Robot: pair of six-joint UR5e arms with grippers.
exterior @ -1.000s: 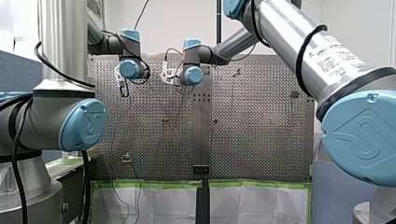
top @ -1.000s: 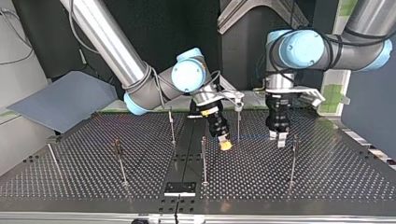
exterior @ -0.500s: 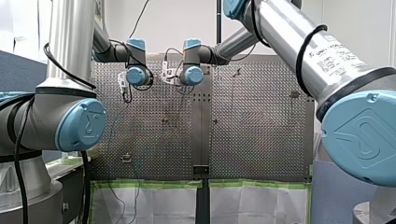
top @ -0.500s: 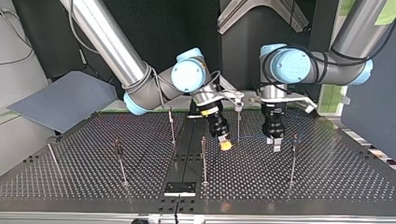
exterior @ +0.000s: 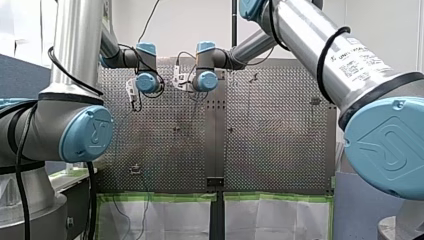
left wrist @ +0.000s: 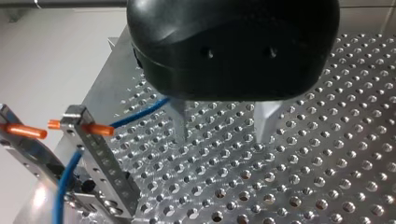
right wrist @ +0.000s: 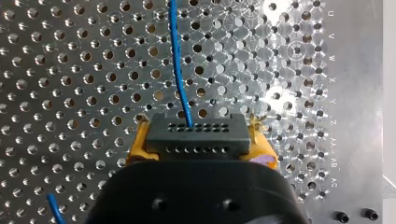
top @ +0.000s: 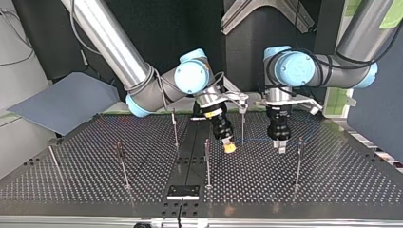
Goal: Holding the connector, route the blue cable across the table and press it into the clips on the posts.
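Note:
The blue cable (right wrist: 174,42) comes out of the connector in a smooth bow (right wrist: 181,88), so the cable will keep that curve when the robot carries the connector across the table.
In the right wrist view my right gripper (right wrist: 196,142) is shut, its yellow pads (right wrist: 140,144) clamping the black connector (right wrist: 194,133). The blue cable (right wrist: 179,60) leaves the connector and runs away over the perforated table. In the top view this gripper (top: 229,146) hangs low beside a thin post (top: 243,124). The cable (top: 256,139) stretches from there toward my left gripper (top: 280,147). In the left wrist view my left gripper (left wrist: 223,133) is open, its metal fingers (left wrist: 180,122) apart above the table. The cable (left wrist: 140,113) reaches one finger, then is hidden behind the gripper body.
Several thin posts stand on the table (top: 332,180), among them a middle post (top: 207,161), a right post (top: 298,164) and a left post (top: 122,166). A perforated post with orange pins (left wrist: 79,128) stands beside my left gripper. A black plate (top: 183,192) lies near the top view's front edge.
My left arm has shifted toward the top view's left, nearer my right gripper, and its fingers look closer together. My right arm and the connector have not moved.

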